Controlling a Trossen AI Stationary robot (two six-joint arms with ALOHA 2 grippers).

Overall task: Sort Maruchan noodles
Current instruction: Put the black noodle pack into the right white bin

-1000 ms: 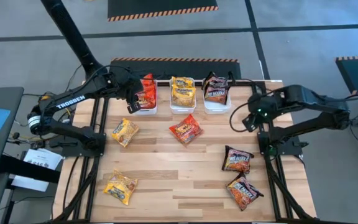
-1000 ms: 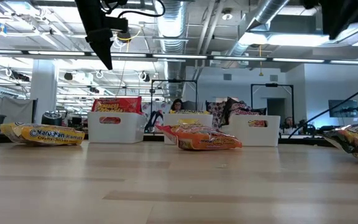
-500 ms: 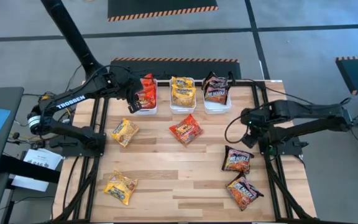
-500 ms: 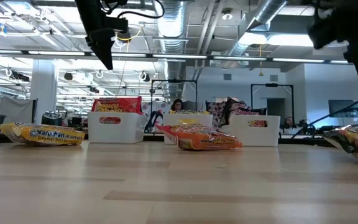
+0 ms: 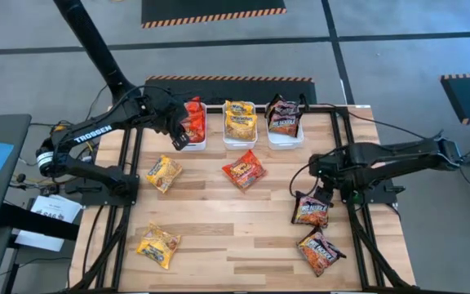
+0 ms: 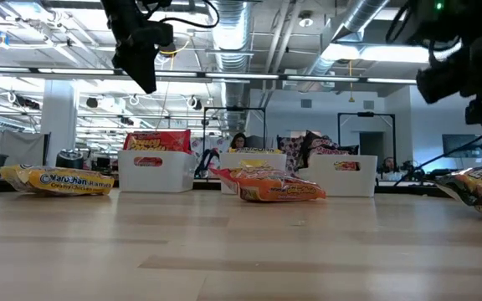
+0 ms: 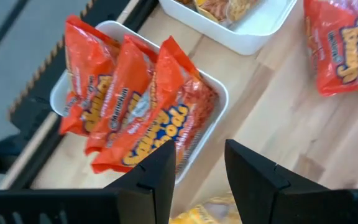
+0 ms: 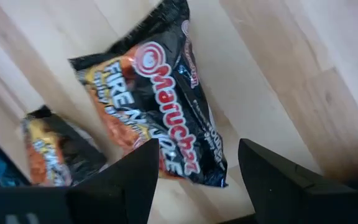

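My right gripper keeps going down until its fingers are on both sides of the upper dark packet's Maruchan edge, then close, because that edge is in line with the gripper's gap.
Loose Maruchan noodles lie flat on the wooden table: two yellow packets, a red one and two dark ones. Three white tubs stand along the far edge and hold red, yellow and dark packets on edge. My left gripper hangs open over the near end of the red tub, with nothing between its fingers. My right gripper is open and points down above the upper dark packet, clear of it.
The red packet lies in front of the tubs at mid-table. Bare wood stretches across the near middle of the table. Black frame rails run along both sides. Beyond the far edge the low view shows an open room.
My right gripper has come down and toward the table's near edge, from beside the dark tub to just above the upper dark packet, tipping more steeply downward. My left gripper has stayed over the red tub and rolled a little. No packet has moved.
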